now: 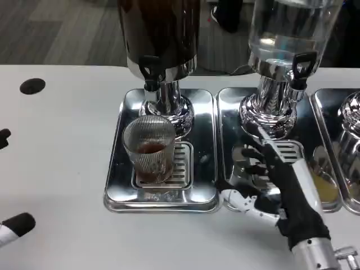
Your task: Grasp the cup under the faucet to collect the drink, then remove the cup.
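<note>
The drink will stay in the cup when I carry the cup off the tray, because the brown drink point(151, 148) is well below the cup's rim point(148, 121).
A ribbed clear glass cup point(149, 147) stands on the drip grate of the left steel tray point(120, 185), below the black faucet point(150, 70) of the dark drink dispenser point(159, 34). A little brown drink lies in its bottom. My right hand point(275, 188) hovers over the front of the middle tray, to the right of the cup, fingers spread and holding nothing. It does not touch the cup. At the picture's left edge, the black fingertips point(21, 224) of my left hand show low over the table, far from the cup.
A clear water dispenser point(284, 50) with a black tap stands on the middle tray point(225, 112). A third dispenser base point(351, 118) sits at the right edge. A black round mark point(32, 86) lies on the white table at far left.
</note>
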You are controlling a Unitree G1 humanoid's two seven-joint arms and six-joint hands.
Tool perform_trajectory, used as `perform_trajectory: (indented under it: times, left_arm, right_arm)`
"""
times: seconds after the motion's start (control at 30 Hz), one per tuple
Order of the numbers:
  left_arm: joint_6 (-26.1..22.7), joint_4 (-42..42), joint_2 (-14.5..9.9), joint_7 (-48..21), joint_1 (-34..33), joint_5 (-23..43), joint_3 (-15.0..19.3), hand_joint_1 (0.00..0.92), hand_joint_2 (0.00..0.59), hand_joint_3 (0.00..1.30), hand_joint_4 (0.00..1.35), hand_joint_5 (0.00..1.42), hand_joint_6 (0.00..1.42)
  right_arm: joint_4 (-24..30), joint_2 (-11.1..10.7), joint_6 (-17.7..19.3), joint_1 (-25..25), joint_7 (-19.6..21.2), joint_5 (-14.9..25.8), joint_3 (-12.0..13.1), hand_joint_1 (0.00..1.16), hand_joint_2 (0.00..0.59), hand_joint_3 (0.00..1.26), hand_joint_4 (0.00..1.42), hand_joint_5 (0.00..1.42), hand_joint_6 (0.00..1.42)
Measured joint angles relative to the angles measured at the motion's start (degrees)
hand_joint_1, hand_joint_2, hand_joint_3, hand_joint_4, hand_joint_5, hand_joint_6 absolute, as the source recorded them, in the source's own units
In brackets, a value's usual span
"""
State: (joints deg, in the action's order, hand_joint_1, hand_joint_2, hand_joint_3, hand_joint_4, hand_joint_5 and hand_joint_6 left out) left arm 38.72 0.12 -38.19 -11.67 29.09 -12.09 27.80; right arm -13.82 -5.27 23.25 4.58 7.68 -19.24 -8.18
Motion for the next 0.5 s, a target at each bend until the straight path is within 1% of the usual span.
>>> perform_trajectory:
  times: [0.17,0.27,0.33,0.4,0.5]
  left_arm:
    - [-0.5,-1.2,0.0,-0.1,0.7,0.0,0.2,0.0,0.0,0.0,0.0,0.0,0.0]
    - [-0.8,-1.9,0.0,-0.1,1.8,0.1,0.6,0.0,0.0,0.0,0.0,0.0,0.0]
    - [-0.8,-2.0,0.0,-0.2,2.3,0.1,0.7,0.0,0.0,0.0,0.0,0.0,0.0]
    - [-0.8,-2.1,0.1,-0.2,2.9,0.2,0.9,0.0,0.0,0.0,0.0,0.0,0.0]
    - [-0.8,-2.5,0.1,-0.2,4.1,0.3,1.6,0.0,0.0,0.0,0.0,0.0,0.0]
  right_arm:
    - [-2.9,0.8,0.7,-2.9,0.0,0.0,-1.6,0.86,0.179,0.09,0.18,0.22,0.37]
    - [-6.0,1.7,1.1,-5.0,0.1,0.0,-2.4,0.86,0.18,0.09,0.18,0.22,0.36]
    - [-7.2,2.3,1.2,-5.8,0.1,0.0,-2.9,0.87,0.18,0.09,0.18,0.22,0.31]
    - [-9.0,2.7,1.5,-7.1,0.2,0.0,-3.2,0.88,0.171,0.09,0.18,0.22,0.22]
    - [-11.6,3.4,2.0,-9.2,0.8,-0.1,-3.7,0.88,0.17,0.09,0.18,0.22,0.19]
